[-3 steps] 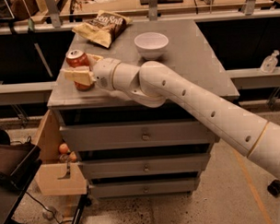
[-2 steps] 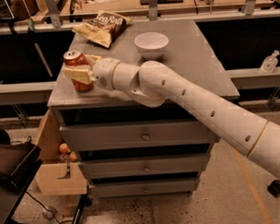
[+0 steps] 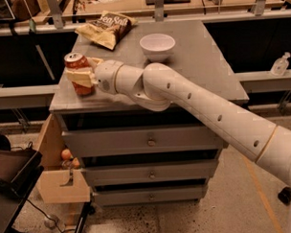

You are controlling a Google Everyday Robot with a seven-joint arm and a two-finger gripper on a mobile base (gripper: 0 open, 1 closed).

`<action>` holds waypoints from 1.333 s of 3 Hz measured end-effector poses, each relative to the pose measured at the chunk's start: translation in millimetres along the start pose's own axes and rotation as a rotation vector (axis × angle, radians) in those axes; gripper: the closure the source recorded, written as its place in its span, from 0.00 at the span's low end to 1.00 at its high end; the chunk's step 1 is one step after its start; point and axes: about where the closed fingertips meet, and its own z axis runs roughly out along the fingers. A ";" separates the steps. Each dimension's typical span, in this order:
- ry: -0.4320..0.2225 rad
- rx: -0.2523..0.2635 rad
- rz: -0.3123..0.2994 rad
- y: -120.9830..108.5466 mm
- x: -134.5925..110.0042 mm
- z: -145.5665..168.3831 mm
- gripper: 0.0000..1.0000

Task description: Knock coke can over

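Note:
My gripper is to lift the coke can, since it stands upright at the cabinet top's edge [image 3: 62, 93], then tip it on its side and bring it over the grey surface [image 3: 108, 101].
The coke can [image 3: 75, 64], red with a silver top, stands at the left edge of the grey cabinet top [image 3: 201, 63], its top leaning slightly left. My gripper [image 3: 83, 75] is at the can, reaching in from the right. One tan finger [image 3: 80, 77] crosses the can's front and the other lies behind it, so the gripper is shut on the can. The white arm stretches from the lower right across the cabinet's front.
A white bowl [image 3: 157, 45] stands at the back middle of the cabinet top. A tan "Sea Salt" chip bag [image 3: 105, 29] lies at the back left. Drawers [image 3: 148, 140] are below. A wooden box [image 3: 64, 181] holding fruit hangs at the lower left.
The can and gripper have shifted slightly left toward the cabinet's edge, and the can's top now leans a little left.

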 end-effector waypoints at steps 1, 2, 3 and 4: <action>0.039 -0.012 -0.024 -1.0 -11.3 1.5 1.00; 0.129 -0.074 -0.095 22.0 -54.3 10.5 1.00; 0.279 -0.156 -0.209 60.8 -93.2 17.1 1.00; 0.552 -0.134 -0.282 47.2 -85.4 -4.7 1.00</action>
